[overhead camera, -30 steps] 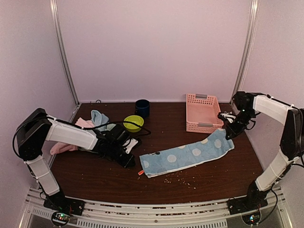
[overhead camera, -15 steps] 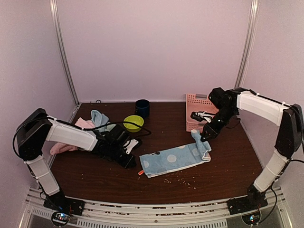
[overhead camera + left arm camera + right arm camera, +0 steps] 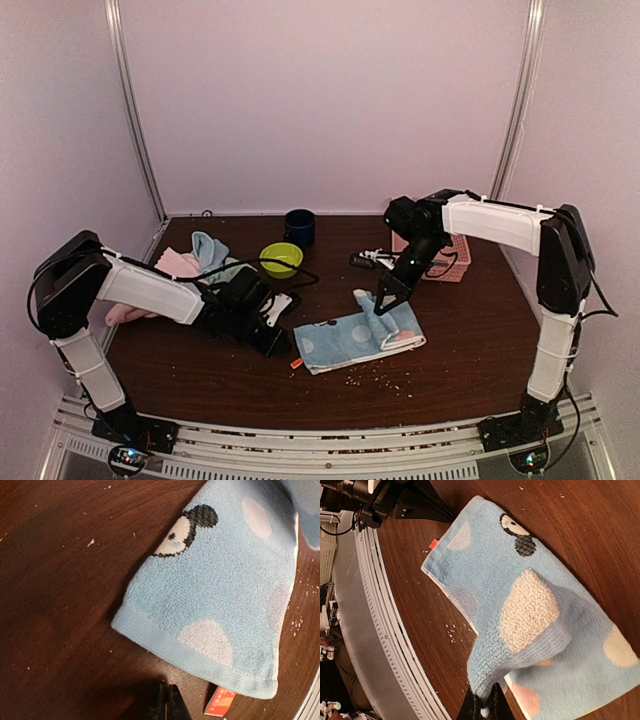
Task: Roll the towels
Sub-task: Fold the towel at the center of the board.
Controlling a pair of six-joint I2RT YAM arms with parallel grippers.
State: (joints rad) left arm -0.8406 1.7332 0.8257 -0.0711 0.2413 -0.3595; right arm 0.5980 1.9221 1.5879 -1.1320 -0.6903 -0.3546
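Note:
The towel's lifted end should go over next in my right gripper, with the light blue towel flat (image 3: 335, 341) up to its labelled hem (image 3: 304, 351), until that end meets that hem.
The light blue towel with pale and pink patches (image 3: 345, 340) lies at the table's middle, its right end lifted and folded back to the left. My right gripper (image 3: 385, 298) is shut on that end and holds it above the towel; the right wrist view shows the cloth (image 3: 520, 580) pinched in the gripper (image 3: 485, 706). My left gripper (image 3: 278, 345) is shut and empty, low at the table just short of the towel's left hem (image 3: 200, 655), as the left wrist view shows (image 3: 167, 702). A pale blue towel (image 3: 207, 248) and a pink towel (image 3: 178, 262) lie heaped at the back left.
A lime-green bowl (image 3: 281, 259) and a dark mug (image 3: 299, 227) stand at the back middle. A pink lattice basket (image 3: 456, 252) is partly hidden behind my right arm. A small red label (image 3: 220, 702) lies by the towel's corner. Crumbs (image 3: 375, 375) lie in front of the towel.
My right gripper has moved left with the towel's right end, folding the towel over itself so it looks much shorter. My left gripper has barely moved.

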